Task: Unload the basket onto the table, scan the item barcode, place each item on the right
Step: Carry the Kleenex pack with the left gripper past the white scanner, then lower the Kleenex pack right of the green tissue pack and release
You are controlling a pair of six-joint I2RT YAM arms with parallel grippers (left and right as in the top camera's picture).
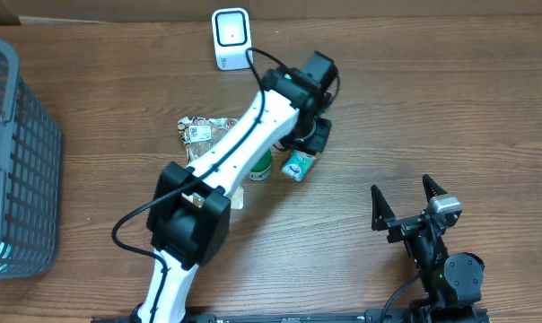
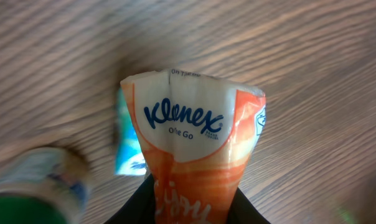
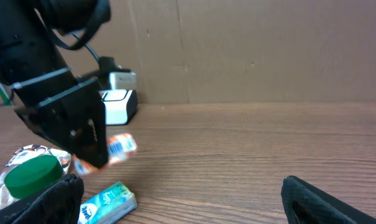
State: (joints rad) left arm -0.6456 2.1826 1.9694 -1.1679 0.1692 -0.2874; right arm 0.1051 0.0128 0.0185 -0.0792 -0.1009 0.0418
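I should carry on moving the orange Kleenex pack with my left gripper to clear wood (image 1: 337,170), which is open beside the teal tissue pack (image 1: 297,165), until the Kleenex pack hangs low, and then let go.
An orange and white Kleenex tissue pack (image 2: 191,134) is held above the table, with my left gripper (image 2: 194,210) shut on its lower end. From the right wrist the same pack (image 3: 116,148) sticks out below the black left gripper (image 3: 70,127). From overhead the left gripper (image 1: 309,135) hangs right of centre and covers the pack. The white barcode scanner (image 1: 231,38) stands at the back edge, to the left of the gripper. No barcode shows on the pack's visible face. My right gripper (image 1: 402,193) rests open and empty at the front right.
A teal tissue pack (image 1: 298,164) and a green-capped bottle (image 1: 262,166) lie under the left arm, with a foil packet (image 1: 199,130) to their left. A grey basket (image 1: 15,152) stands at the left edge. A cardboard wall (image 3: 250,50) backs the table.
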